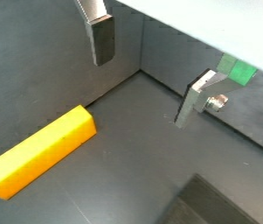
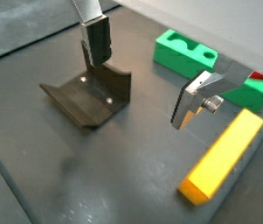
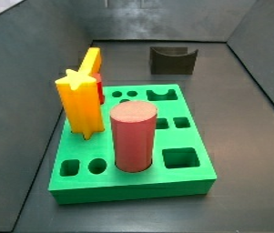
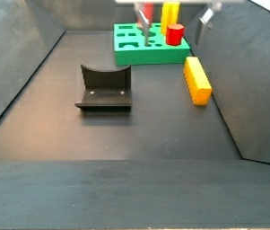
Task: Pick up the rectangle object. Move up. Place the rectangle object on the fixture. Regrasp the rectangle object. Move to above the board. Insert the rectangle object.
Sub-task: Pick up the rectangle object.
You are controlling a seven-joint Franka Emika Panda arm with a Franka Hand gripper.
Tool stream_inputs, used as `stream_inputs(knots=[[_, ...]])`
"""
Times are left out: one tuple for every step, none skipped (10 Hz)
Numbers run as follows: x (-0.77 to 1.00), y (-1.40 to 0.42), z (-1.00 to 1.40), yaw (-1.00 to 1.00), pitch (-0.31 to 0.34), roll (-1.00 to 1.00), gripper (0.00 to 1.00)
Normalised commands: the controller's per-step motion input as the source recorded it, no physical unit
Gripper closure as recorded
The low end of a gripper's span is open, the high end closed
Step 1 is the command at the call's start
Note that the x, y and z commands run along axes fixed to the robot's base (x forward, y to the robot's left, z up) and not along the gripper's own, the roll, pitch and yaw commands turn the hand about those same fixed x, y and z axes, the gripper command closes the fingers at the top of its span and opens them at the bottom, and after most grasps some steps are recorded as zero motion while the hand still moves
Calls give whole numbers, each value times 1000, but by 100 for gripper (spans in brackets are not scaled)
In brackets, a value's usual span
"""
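The dark fixture [image 3: 172,61] widens upward around a sunken side, so the rectangle object [image 3: 93,60] will stay propped up at an angle when I put it there.
The rectangle object [image 4: 195,79] is a long yellow-orange bar. It lies flat on the dark floor beside the green board [image 4: 135,49], near the wall. It also shows in both wrist views [image 1: 40,150] [image 2: 224,156], and partly behind the star post in a side view [image 3: 93,64]. The dark fixture [image 2: 93,96] [image 4: 103,87] [image 3: 172,59] stands apart on the floor. My gripper [image 1: 145,83] [image 2: 137,91] hangs above the floor between the fixture and the bar. Its jaws are wide open with nothing between them.
On the board [image 3: 187,173] stand a yellow star-topped post [image 3: 81,102] and a red cylinder [image 3: 134,135]. Several holes in it are empty. Grey walls enclose the floor on all sides [image 4: 227,72].
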Motion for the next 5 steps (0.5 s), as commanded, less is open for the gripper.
stream_inputs(knots=[[-991, -374, -586, 0, -219, 0, 0], [-800, -557, -783, 197, -161, 89, 0], [-883, -466, -803, 97, -171, 89, 0], [-880, -389, -643, 23, -243, 116, 0], [-926, -254, -609, 0, -281, 103, 0]])
